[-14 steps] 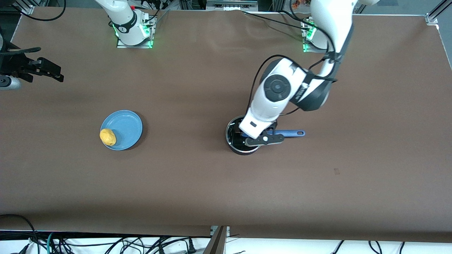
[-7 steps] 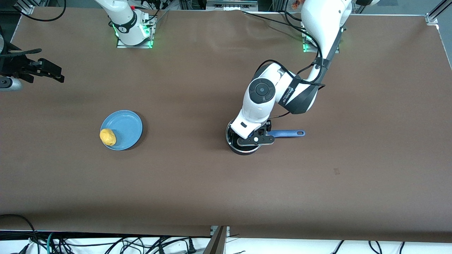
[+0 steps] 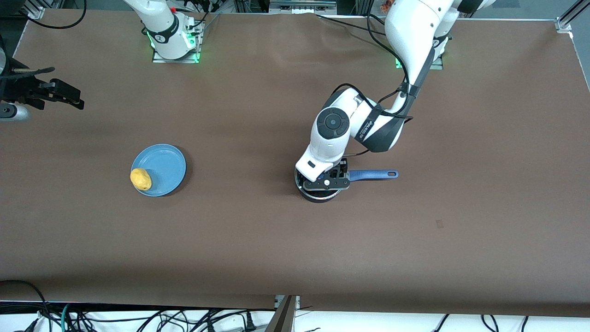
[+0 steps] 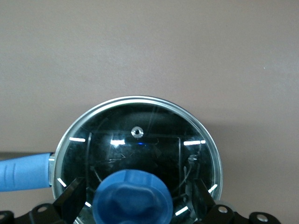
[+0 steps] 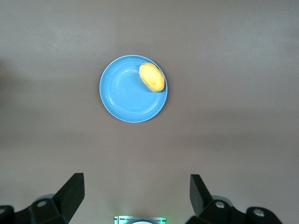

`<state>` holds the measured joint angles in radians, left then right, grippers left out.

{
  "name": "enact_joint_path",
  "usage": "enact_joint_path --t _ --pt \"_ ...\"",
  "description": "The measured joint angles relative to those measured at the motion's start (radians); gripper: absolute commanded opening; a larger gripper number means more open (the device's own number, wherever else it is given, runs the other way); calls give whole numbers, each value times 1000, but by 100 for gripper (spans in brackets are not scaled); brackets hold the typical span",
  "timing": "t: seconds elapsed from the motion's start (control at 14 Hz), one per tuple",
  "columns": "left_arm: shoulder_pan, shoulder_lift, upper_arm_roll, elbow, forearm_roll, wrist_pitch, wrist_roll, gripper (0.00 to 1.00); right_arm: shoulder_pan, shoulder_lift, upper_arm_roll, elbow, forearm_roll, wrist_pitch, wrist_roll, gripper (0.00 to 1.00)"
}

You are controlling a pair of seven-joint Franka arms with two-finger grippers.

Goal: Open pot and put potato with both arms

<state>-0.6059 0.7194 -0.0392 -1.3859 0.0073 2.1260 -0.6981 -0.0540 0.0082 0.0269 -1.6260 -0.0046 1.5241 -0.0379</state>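
Observation:
My left gripper should pull back, because the blue knob [image 4: 132,196] is off-centre behind the ends of its fingers. It should then centre its fingers around the knob [image 4: 132,201], close and lift the lid.
The black pot [image 3: 317,195] stands mid-table with its blue handle [image 3: 374,174] pointing toward the left arm's end. Its glass lid [image 4: 136,140] is on. My left gripper [image 3: 325,182] is low over the lid. In the left wrist view it [image 4: 138,201] is open, its fingers [image 4: 74,199] on either side of the blue knob [image 4: 132,198] and clear of it. The yellow potato [image 3: 140,179] lies on the rim of a light-blue plate [image 3: 164,165]. My right gripper [image 3: 57,91] waits open and empty, high at the right arm's end. Its wrist view [image 5: 136,196] shows the potato [image 5: 152,76].
The light-blue plate [image 5: 125,95] sits toward the right arm's end of the brown table. Both arm bases with green lights stand along the table's back edge. Cables hang under the table's front edge.
My left arm has swung toward the right arm's end and brought its gripper over the middle of the lid. The right arm has dipped slightly; the potato and pot have not moved.

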Motion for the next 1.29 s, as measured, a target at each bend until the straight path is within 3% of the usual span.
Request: enact_joint_path --t 0.21,0.29,0.43,0.5,0.64,0.79,1.07,1.29 --pt "-3 0 -5 -12 0 -7 9 100 -6 12 -5 0 0 0 -1 100" --pt "-3 0 -11 -17 0 -20 15 94 -7 18 -5 0 0 0 -1 100" --pt "-5 0 -22 -22 0 -41 17 67 -13 51 -6 -1 0 -4 -1 100" --pt "-6 0 -24 -23 0 -44 17 64 -17 77 -8 -1 0 -3 -1 100" --pt "-5 -3 -23 -23 0 -48 17 77 -25 112 -12 -1 0 -2 -8 100" --pt "-3 -7 -23 -22 0 -48 17 96 -27 118 -13 0 0 -2 -16 100" --pt "-1 -14 -23 -21 0 -48 17 98 -29 97 -73 -58 3 55 -74 100" --pt "0 -15 -14 -21 0 -48 19 89 -36 53 -114 -266 12 294 -134 100"
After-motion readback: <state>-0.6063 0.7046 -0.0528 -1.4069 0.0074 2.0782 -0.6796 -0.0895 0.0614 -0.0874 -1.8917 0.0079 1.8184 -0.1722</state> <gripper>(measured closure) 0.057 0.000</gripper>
